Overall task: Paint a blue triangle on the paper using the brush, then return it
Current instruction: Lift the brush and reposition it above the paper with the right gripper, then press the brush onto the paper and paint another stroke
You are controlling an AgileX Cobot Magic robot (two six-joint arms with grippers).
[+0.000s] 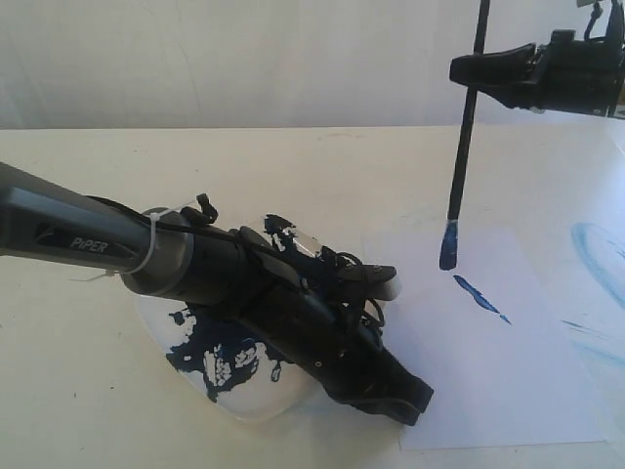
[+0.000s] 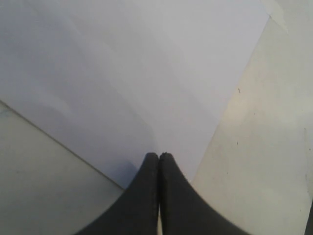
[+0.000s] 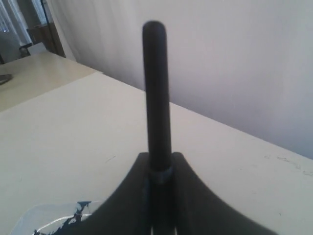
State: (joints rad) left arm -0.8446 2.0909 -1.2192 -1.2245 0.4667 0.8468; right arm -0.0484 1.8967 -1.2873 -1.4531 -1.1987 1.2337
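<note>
The brush is upright, and its blue tip is past the short stroke's far end (image 1: 458,279). Next, my right gripper tilts the brush and sweeps toward the paper's near edge.
The thin black brush (image 1: 464,147) hangs almost upright, and my right gripper (image 1: 467,70) is shut on its upper shaft. Its blue tip (image 1: 448,249) is at the far side of the white paper (image 1: 508,371); whether it touches I cannot tell. One short dark-blue stroke (image 1: 479,296) lies on the sheet, and no blue triangle shows. In the right wrist view the brush (image 3: 156,88) stands between the shut fingers of the right gripper (image 3: 160,169). My left gripper (image 1: 418,401) is shut and empty, low over the paper's near left corner. The left wrist view shows the left gripper (image 2: 159,155) over the paper (image 2: 122,73).
A white plate (image 1: 210,366) smeared with dark-blue paint lies under my left arm, left of the paper; its edge (image 3: 58,223) also shows in the right wrist view. Faint light-blue smears (image 1: 596,254) mark the table to the right of the sheet.
</note>
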